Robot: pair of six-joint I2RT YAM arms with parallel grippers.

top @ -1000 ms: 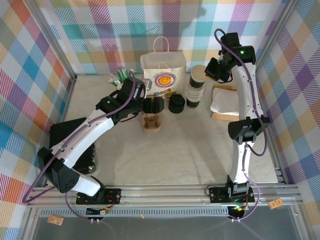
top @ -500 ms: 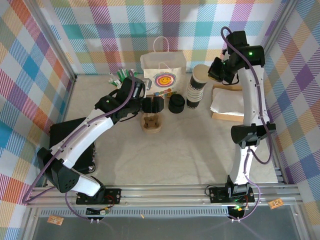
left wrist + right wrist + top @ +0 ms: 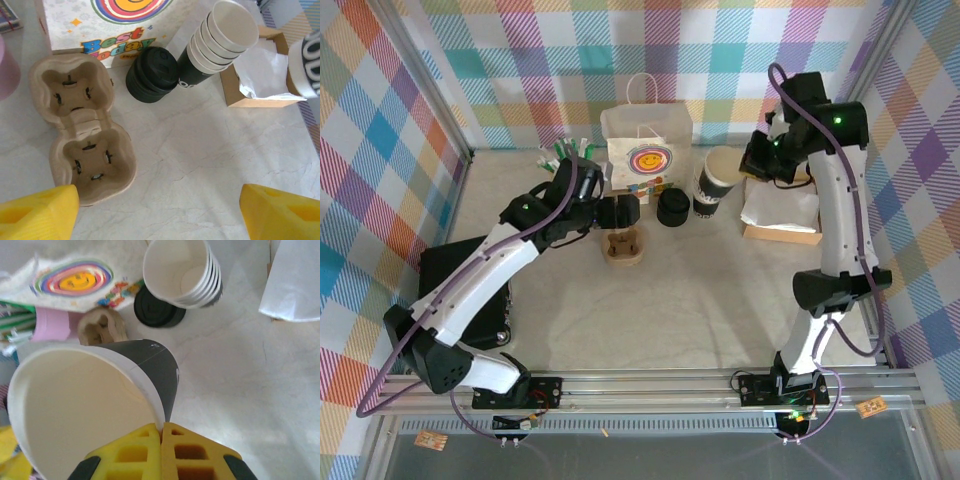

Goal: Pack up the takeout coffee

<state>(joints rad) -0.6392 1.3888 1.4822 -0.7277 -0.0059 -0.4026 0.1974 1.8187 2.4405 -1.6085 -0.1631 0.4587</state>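
Observation:
The held paper cup [image 3: 724,166] is hanging upright, clear of the stack, so my right gripper keeps carrying it until it stands in the open space before the lids [image 3: 678,296].
My right gripper [image 3: 161,432] is shut on the rim of a lidless cream-and-black paper cup [image 3: 90,405], held in the air to the right of the stack of lidless cups [image 3: 182,272]. That held cup [image 3: 310,65] shows at the right edge of the left wrist view. A pile of black lids [image 3: 152,75] lies beside the stack [image 3: 220,45]. The takeout coffee, a lidded cup, is out of view. My left gripper [image 3: 160,215] hangs open over bare table next to the pulp cup carrier [image 3: 82,130]. From above, the left gripper [image 3: 620,212] covers the carrier's back half.
A white paper bag [image 3: 648,150] with a smiley print stands at the back. To its left is a pink cup of straws [image 3: 565,160]. A cardboard box with white paper [image 3: 780,210] lies at the right. A black block [image 3: 460,270] lies under the left arm.
The right gripper has drawn away to the right from the stack with one cup pinched by its rim. The left arm has shifted slightly left.

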